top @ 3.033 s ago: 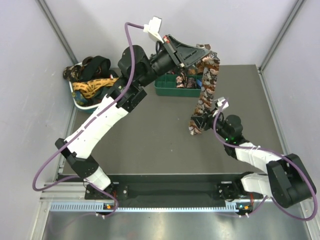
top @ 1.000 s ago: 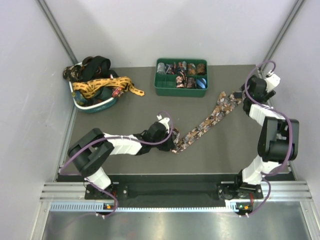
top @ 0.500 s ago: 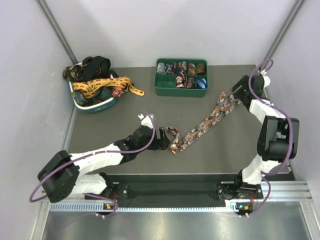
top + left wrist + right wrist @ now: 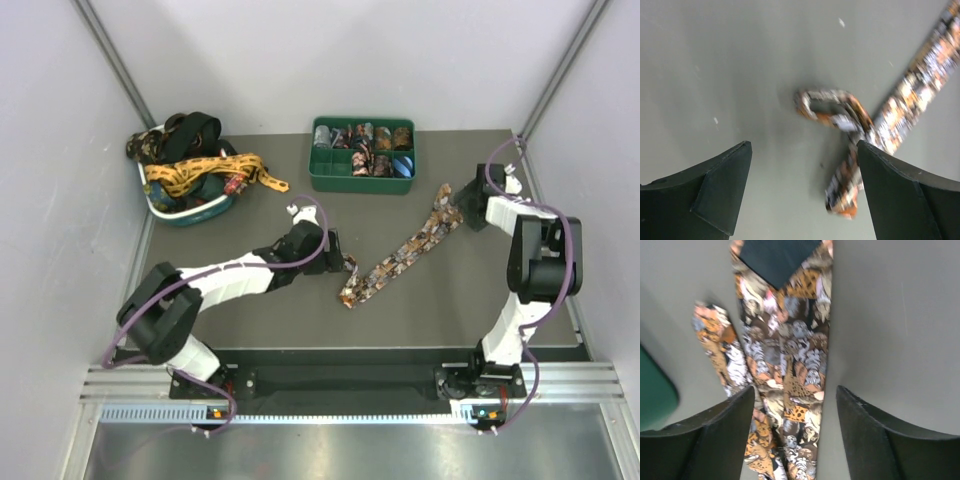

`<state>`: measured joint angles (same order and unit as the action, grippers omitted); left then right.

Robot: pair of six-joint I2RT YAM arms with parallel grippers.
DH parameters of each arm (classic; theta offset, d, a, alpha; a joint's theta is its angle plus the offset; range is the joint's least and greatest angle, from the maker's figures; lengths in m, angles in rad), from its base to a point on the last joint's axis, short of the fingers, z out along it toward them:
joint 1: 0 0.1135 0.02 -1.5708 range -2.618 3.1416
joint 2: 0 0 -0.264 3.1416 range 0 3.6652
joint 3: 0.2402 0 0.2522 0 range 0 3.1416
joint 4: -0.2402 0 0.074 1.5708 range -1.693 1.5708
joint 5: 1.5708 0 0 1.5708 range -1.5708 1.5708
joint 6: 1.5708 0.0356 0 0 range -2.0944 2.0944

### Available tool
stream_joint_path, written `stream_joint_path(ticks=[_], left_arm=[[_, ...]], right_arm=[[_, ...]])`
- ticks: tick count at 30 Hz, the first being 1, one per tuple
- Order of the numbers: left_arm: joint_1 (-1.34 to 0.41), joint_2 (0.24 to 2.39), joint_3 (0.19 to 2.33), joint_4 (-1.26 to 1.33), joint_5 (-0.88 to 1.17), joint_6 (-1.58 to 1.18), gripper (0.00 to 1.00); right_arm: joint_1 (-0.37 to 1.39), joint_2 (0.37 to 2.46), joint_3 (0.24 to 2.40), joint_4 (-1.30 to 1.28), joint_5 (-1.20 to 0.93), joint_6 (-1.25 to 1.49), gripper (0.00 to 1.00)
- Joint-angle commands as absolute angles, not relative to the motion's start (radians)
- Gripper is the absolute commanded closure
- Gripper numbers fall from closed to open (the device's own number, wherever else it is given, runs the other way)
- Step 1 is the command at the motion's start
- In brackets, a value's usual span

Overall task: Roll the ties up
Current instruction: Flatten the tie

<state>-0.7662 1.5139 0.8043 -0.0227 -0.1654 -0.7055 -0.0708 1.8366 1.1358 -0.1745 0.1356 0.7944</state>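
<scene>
Next, I pinch the doubled tie's curled fold [image 4: 350,264] with my left gripper and pull the tie straight before rolling, because the tie's folded end [image 4: 348,296] hooks back beside the tie.
A brown animal-print tie [image 4: 400,255] lies flat in a diagonal strip across the middle of the table. Its narrow end [image 4: 830,106] is curled into a loose loop in the left wrist view, with the tip [image 4: 842,200] near my right finger. My left gripper [image 4: 335,252] [image 4: 804,165] hovers just left of that end, open and empty. My right gripper [image 4: 468,210] [image 4: 795,410] is at the tie's wide end [image 4: 790,370], jaws apart and straddling the fabric, not visibly pinching it.
A green tray [image 4: 360,186] with several rolled ties stands at the back centre; its corner [image 4: 655,395] shows in the right wrist view. A teal basin [image 4: 190,215] piled with loose ties, one gold-yellow [image 4: 205,172], sits at the back left.
My left gripper came down close to the table, let go of the tie's narrow end and opened. My right gripper came down over the wide end, its jaws narrowing.
</scene>
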Motion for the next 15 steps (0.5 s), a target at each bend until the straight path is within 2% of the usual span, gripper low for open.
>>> stream_joint_path(ticks=[1, 3, 4, 10, 12, 15], left_arm=[[-0.726, 1.577, 0.886, 0.026, -0.110, -0.701, 0.10], [-0.721, 1.632, 0.954, 0.005, -0.109, -0.693, 0.11], [-0.721, 1.652, 0.975, -0.026, -0.106, -0.690, 0.11], [-0.718, 1.721, 1.034, -0.029, -0.072, -0.690, 0.12], [-0.715, 1.729, 1.045, -0.028, -0.061, -0.690, 0.13], [-0.706, 1.765, 1.078, -0.029, -0.015, -0.686, 0.17]], right_arm=[[-0.054, 1.871, 1.204, -0.204, 0.164, 0.841, 0.38], [-0.055, 1.896, 1.229, -0.206, 0.155, 0.856, 0.42], [-0.055, 1.923, 1.239, -0.209, 0.155, 0.862, 0.52], [-0.080, 2.032, 1.353, -0.195, 0.158, 0.879, 0.84], [-0.086, 2.049, 1.380, -0.181, 0.153, 0.879, 0.87], [-0.092, 2.052, 1.379, -0.146, 0.153, 0.877, 0.87]])
